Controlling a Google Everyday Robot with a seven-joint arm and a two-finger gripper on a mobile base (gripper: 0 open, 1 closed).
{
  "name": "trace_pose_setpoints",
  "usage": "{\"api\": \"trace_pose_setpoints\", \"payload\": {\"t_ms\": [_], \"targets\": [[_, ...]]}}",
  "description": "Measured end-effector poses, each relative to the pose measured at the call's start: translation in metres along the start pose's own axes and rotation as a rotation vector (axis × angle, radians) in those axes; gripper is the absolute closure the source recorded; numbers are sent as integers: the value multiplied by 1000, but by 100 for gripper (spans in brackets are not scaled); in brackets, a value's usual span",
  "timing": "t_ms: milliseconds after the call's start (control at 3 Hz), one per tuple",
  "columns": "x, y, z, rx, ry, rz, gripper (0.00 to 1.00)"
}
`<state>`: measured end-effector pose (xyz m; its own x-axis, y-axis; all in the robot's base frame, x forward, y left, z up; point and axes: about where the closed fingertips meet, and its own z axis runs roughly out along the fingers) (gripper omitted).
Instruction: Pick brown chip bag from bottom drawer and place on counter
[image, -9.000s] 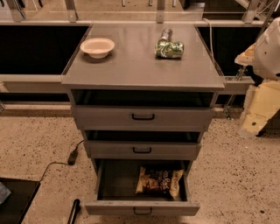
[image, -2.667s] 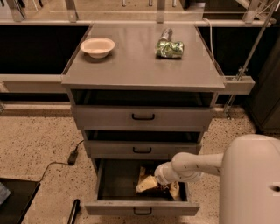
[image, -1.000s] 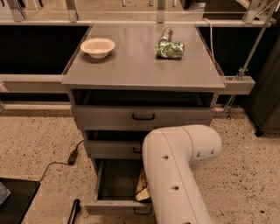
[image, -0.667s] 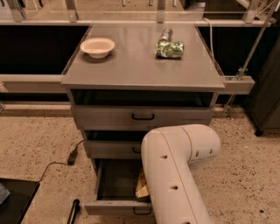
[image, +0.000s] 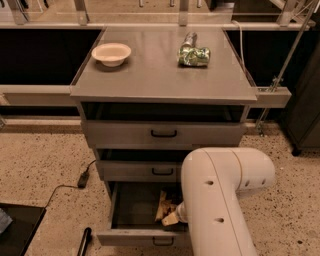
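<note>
The bottom drawer is open and the brown chip bag (image: 164, 205) is tilted up beside my gripper. My gripper goes on down to the bag's raised edge (image: 168, 212) before it closes there.
The bottom drawer (image: 134, 237) stands pulled open under two shallower drawers. The brown chip bag (image: 164, 202) shows only as a brown and tan strip inside it, partly hidden by my arm. My gripper (image: 172, 218) is down inside the drawer right beside the bag, mostly hidden behind my big cream arm (image: 220, 200), which covers the drawer's right half. The grey counter (image: 160, 77) tops the cabinet above.
A white bowl (image: 111, 53) sits at the counter's back left and a shiny green can (image: 193, 54) at its back right. A black plug and cable (image: 83, 178) lie on the speckled floor to the left, with a black cylinder (image: 84, 241) by the drawer's corner.
My arm had swung from the right edge to in front of the drawer, hiding most of the bag. The bag still lies much as it did. Over the last second my arm shifted right, showing more of the bag.
</note>
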<state>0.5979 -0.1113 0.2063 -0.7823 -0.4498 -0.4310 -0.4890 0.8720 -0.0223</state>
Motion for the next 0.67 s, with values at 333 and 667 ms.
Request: {"api": "trace_pose_setpoints", "payload": {"t_ms": [333, 667], "targets": [[20, -16, 16, 4, 54, 52, 0], [52, -45, 19, 49, 94, 150, 0]]}}
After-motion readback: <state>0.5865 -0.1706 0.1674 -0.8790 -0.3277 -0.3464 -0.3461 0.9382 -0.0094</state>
